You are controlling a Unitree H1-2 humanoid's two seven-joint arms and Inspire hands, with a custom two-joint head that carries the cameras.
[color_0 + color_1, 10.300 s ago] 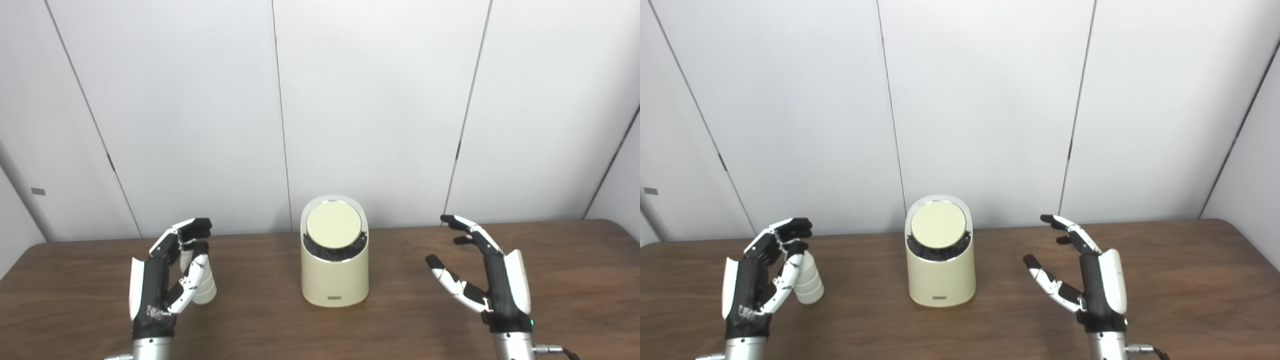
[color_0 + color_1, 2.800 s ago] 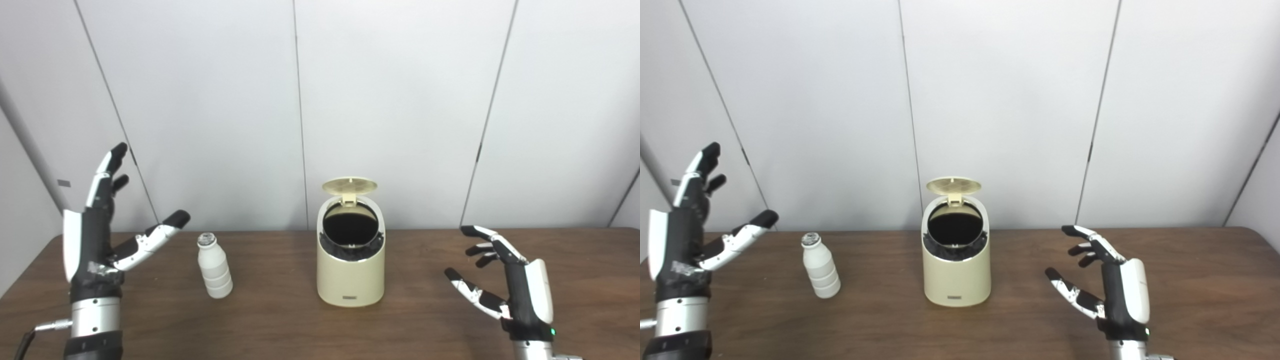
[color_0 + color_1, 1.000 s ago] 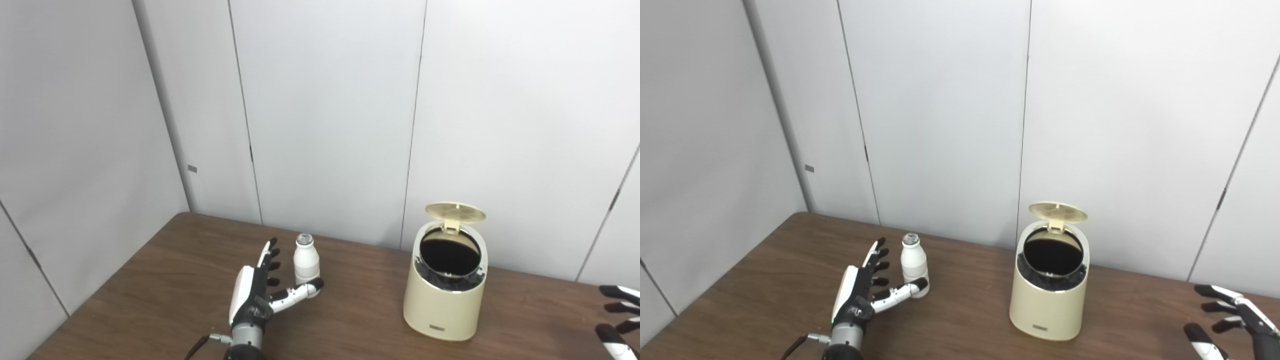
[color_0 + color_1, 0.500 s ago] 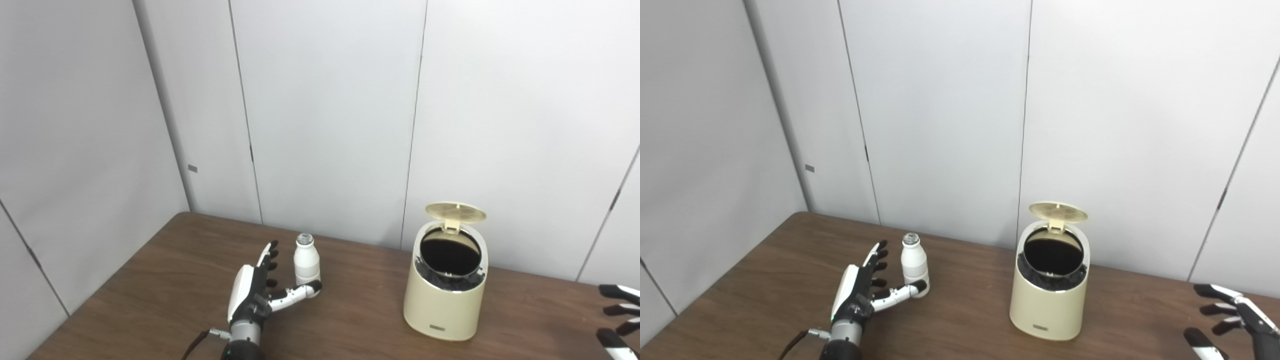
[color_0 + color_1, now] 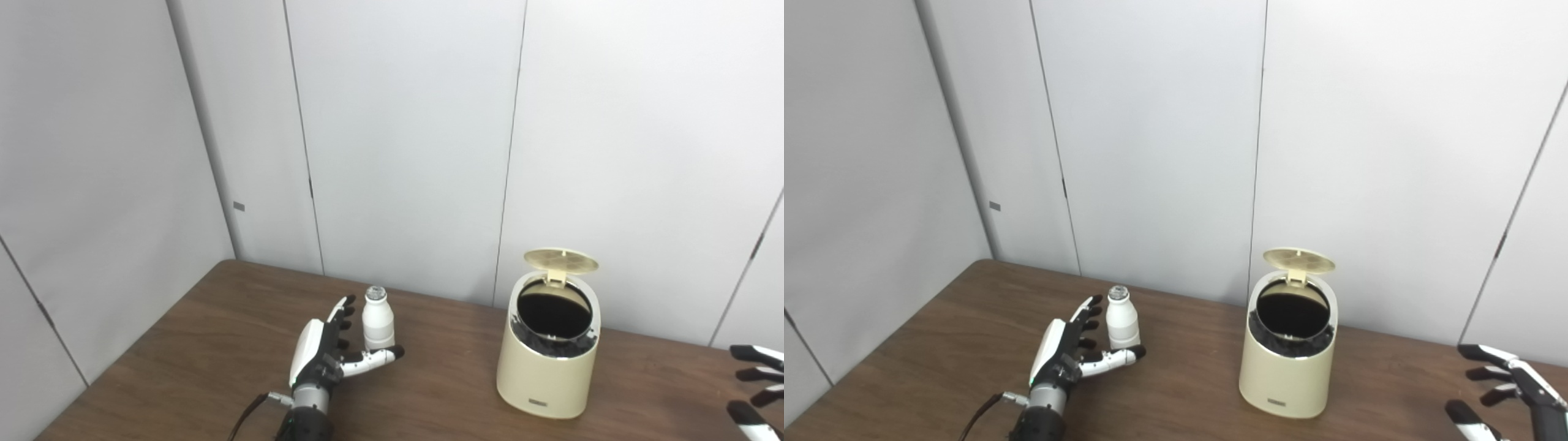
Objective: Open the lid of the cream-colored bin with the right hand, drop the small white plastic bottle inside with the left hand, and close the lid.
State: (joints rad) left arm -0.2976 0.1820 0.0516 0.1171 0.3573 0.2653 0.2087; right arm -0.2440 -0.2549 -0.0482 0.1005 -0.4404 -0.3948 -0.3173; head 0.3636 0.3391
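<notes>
I expect the small white plastic bottle [image 5: 378, 319] to stay upright below the bin's rim when I drop it into the cream-colored bin [image 5: 549, 345], because the bin is narrow and tall.
The cream-colored bin [image 5: 547, 360] stands on the brown table with its round lid [image 5: 560, 260] flipped up, showing a dark inside. To its left the small white plastic bottle [image 5: 376, 320] stands upright. My left hand [image 5: 331, 353] lies open just left of the bottle, fingers spread beside it and the thumb reaching across in front of its base; I cannot tell if they touch. My right hand [image 5: 1510, 395] is open at the lower right edge, well clear of the bin and partly cut off.
The table [image 5: 214, 343] ends at grey wall panels behind and at its left edge. A thin cable [image 5: 245, 416] trails from the left wrist. Bare table lies between bottle and bin.
The left hand has slid right and forward, closing in on the bottle. The lid, closed before, is now open; the bin stays where it was.
</notes>
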